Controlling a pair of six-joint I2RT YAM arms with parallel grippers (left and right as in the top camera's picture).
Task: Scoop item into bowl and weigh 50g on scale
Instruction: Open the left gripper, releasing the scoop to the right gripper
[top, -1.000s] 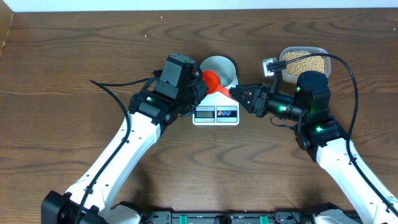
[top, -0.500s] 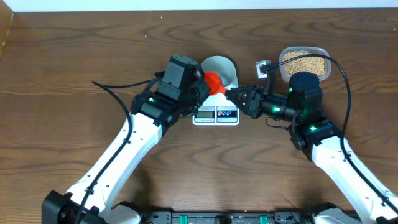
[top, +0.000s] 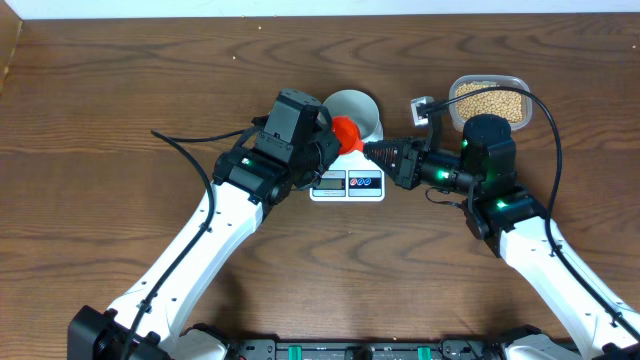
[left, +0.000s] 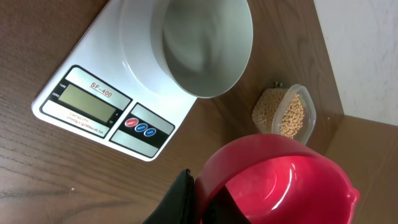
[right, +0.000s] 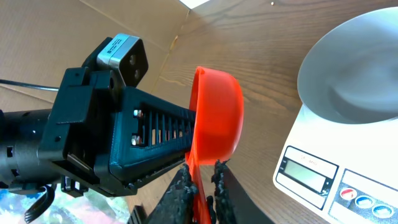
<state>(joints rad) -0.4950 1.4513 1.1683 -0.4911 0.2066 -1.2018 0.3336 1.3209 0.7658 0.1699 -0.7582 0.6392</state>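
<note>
Next, I open and withdraw my left gripper, which clamps the red scoop's cup (top: 346, 134), before my right gripper carries the scoop by its handle to the beans (top: 489, 103).
The red scoop (top: 344, 131) hangs empty above the scale (top: 347, 183), between both arms. My left gripper (top: 333, 142) is shut on it; in the left wrist view a black finger (left: 180, 199) presses against the scoop's cup (left: 280, 186). My right gripper (top: 372, 151) has come in from the right, and its jaws (right: 202, 183) are shut on the scoop's thin handle (right: 198, 168). The white bowl (top: 352, 106) stands empty on the scale (left: 93, 102). The beans (top: 488, 101) lie in a clear tub (top: 452, 90) at the back right.
The scale's display (left: 87, 103) shows no digits. The tub of beans (left: 292, 115) stands near the table's far edge, behind my right arm. The left arm's black gripper body (right: 124, 137) fills the left of the right wrist view. Bare wood surrounds the scale.
My right gripper has moved left to the scoop and closed its jaws around the handle. The left gripper has kept its hold, shifting only slightly.
</note>
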